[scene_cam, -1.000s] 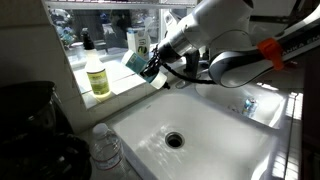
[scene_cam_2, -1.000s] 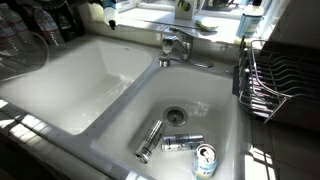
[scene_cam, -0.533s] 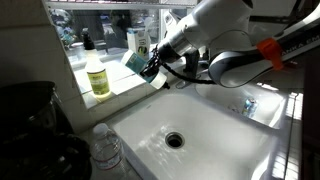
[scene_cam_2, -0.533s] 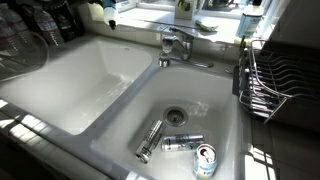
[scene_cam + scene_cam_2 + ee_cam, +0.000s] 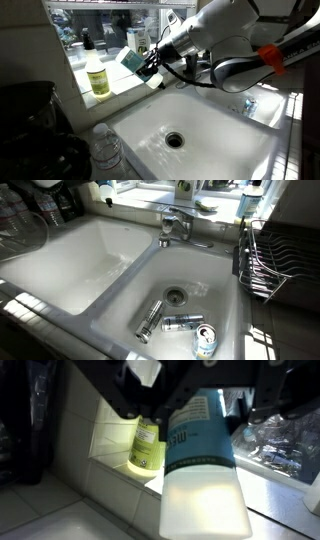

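The white bottle (image 5: 131, 60) leans steeply over the sink's far rim close to the yellow-green bottle, so the robot's gripper should pull back and set the white bottle upright.
My gripper (image 5: 150, 66) is shut on a white bottle with a teal-blue label (image 5: 201, 455), held tilted above the far rim of the sink (image 5: 235, 140), by the windowsill. In an exterior view the bottle's teal part (image 5: 132, 58) shows just left of the fingers. In the wrist view the bottle fills the middle and the dark fingers (image 5: 135, 400) clamp its upper part. A yellow-green bottle (image 5: 97, 77) stands on the tiled sill (image 5: 120, 88) just left of the held bottle; it also shows in the wrist view (image 5: 146, 448).
A clear plastic bottle (image 5: 106, 148) stands at the sink's near corner. In the double sink (image 5: 120, 290), three cans (image 5: 180, 325) lie near the drain of one basin. A faucet (image 5: 175, 225) stands behind. A dish rack (image 5: 270, 265) sits beside it.
The gripper with the bottle has moved slightly up and toward the sill. Nothing else has moved.
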Motion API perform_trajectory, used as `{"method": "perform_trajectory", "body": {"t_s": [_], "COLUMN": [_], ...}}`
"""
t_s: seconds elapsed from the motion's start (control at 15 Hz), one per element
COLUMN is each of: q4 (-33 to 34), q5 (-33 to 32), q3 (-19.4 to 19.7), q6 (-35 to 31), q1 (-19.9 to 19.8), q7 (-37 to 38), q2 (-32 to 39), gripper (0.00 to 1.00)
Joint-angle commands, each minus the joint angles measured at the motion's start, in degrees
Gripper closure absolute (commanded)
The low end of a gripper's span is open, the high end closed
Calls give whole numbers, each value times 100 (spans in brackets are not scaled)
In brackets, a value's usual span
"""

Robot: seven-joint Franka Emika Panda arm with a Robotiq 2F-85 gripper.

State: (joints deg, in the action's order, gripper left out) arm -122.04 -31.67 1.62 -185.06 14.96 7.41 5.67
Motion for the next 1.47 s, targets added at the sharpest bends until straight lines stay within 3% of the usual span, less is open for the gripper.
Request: {"method": "perform_trajectory", "body": {"t_s": [0.0,0.07,0.13,0.47,1.4], "q4": [-445,-692,-775,-1218,-1352], "q5": [-45,560,107,209,-1031], "q3": [-54,-352,-19,37,0], "q6": [-1051,-1397,-1679,-2474,-2689], "q1": [-115,-366,-190,-364,-617], "q7": [-82,-608,-75,80,1764], "q2": [-56,-112,-138,-201,-206], "gripper": [68,68,68,68,68]}}
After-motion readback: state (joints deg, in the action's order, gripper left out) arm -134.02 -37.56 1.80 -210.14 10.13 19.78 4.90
